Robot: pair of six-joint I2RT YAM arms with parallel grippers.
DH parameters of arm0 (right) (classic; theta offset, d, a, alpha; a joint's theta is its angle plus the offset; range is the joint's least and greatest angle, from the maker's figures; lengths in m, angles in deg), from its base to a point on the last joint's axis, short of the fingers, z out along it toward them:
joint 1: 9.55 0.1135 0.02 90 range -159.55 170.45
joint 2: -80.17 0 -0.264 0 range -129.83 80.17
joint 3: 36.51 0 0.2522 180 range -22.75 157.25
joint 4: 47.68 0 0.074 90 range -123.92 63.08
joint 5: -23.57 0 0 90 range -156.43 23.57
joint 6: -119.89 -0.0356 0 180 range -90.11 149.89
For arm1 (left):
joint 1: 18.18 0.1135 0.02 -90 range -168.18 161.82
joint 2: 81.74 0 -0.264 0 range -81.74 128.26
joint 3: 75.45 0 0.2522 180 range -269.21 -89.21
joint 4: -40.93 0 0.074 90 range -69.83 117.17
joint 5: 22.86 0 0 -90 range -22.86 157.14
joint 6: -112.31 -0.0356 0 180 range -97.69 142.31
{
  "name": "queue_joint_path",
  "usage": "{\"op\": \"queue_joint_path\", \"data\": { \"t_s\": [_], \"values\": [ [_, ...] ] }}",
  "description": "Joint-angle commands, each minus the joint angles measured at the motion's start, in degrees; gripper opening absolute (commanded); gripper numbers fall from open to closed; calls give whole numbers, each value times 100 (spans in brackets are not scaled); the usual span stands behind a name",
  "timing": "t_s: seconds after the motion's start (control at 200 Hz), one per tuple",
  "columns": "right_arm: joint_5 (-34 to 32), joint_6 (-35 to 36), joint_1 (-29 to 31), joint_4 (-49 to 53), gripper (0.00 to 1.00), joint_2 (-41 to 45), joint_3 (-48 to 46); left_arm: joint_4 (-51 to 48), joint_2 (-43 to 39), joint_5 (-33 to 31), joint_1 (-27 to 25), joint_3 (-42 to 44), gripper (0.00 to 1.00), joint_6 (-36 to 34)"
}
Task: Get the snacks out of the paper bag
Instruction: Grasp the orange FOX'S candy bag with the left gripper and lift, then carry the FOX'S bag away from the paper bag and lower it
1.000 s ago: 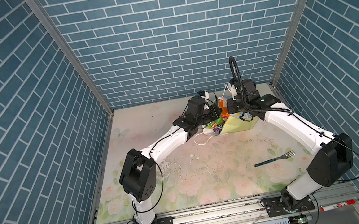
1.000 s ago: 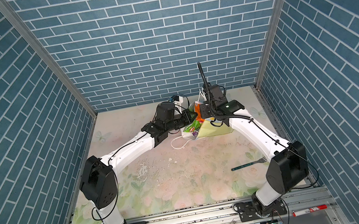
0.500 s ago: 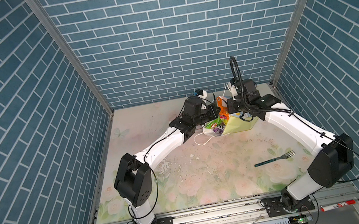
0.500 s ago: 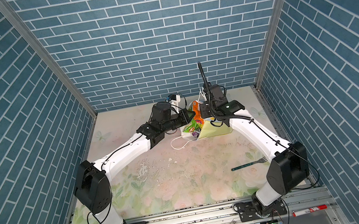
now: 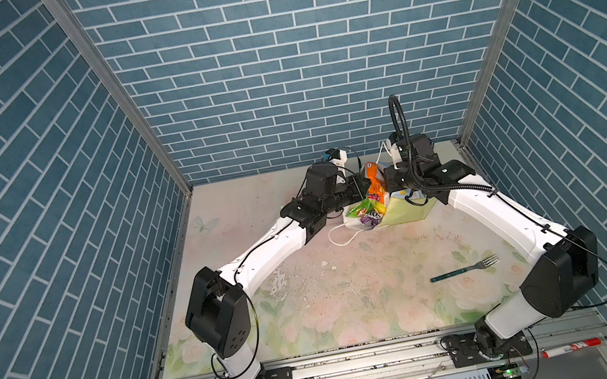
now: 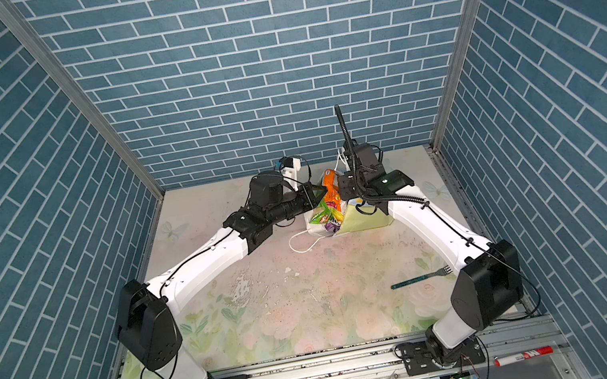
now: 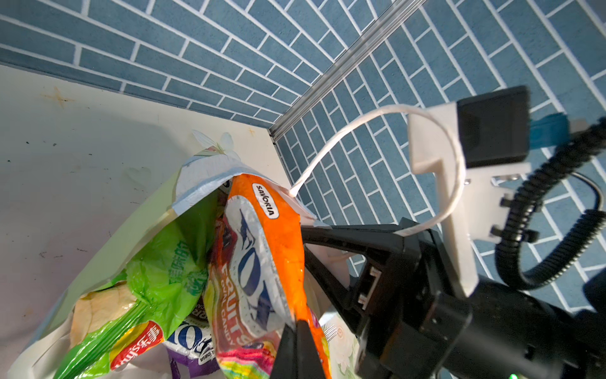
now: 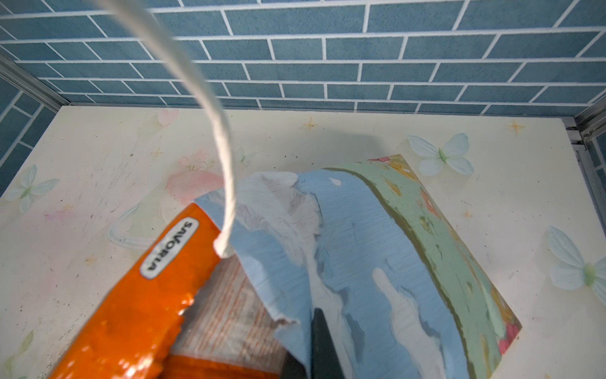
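Note:
My right gripper holds the paper bag's rim (image 8: 268,268) clear of the orange packet, so my left gripper keeps pulling the packet away until it reaches open tabletop (image 5: 235,238).
The paper bag (image 5: 409,213) (image 6: 367,222) lies on its side at the back of the table, its mouth facing left. Snacks spill from it: an orange FOX'S packet (image 7: 262,256) (image 5: 374,182), a bright green bag (image 7: 164,272) and a purple FOX'S packet (image 7: 191,344). My left gripper (image 7: 298,323) is shut on the orange packet's lower edge, and the packet stands up out of the mouth. My right gripper (image 8: 310,328) is shut on the bag's blue cloud-print rim (image 8: 288,262), just right of the orange packet (image 8: 131,311). One white cord handle (image 7: 328,147) loops over the right wrist.
A teal-handled fork (image 5: 463,270) (image 6: 421,278) lies on the floral table at the front right. The bag's other cord handle (image 5: 337,235) trails on the table left of the mouth. The brick back wall stands close behind both grippers.
My left arm has swung its elbow leftward and the orange packet has come further up out of the bag's mouth. The right gripper keeps hold of the rim.

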Motion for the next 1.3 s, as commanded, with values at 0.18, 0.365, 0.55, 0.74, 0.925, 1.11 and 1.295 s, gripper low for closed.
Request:
{"op": "queue_joint_path", "data": {
  "t_s": [0.18,0.365,0.55,0.74,0.925,1.11,1.295],
  "values": [
    [-66,-254,26,-247,0,317,-93,305,-395,-101,171,13,0,-192],
    [-76,-263,29,-256,0,356,-125,262,-562,-136,325,91,0,-193],
    [-75,-273,23,-298,0,370,-151,244,-802,-188,539,259,0,-185],
    [-58,-341,27,-313,0,381,-171,218,-1016,-216,810,449,0,-175],
    [-83,-351,25,-317,0,412,-195,157,-1245,-249,1145,623,0,-154],
    [-110,-351,27,-317,0,414,-204,-116,-1519,-279,1642,880,0,-195],
    [-154,-342,20,-313,0,430,-171,-742,-2152,-684,2172,1634,0,-402]
  ]
}}
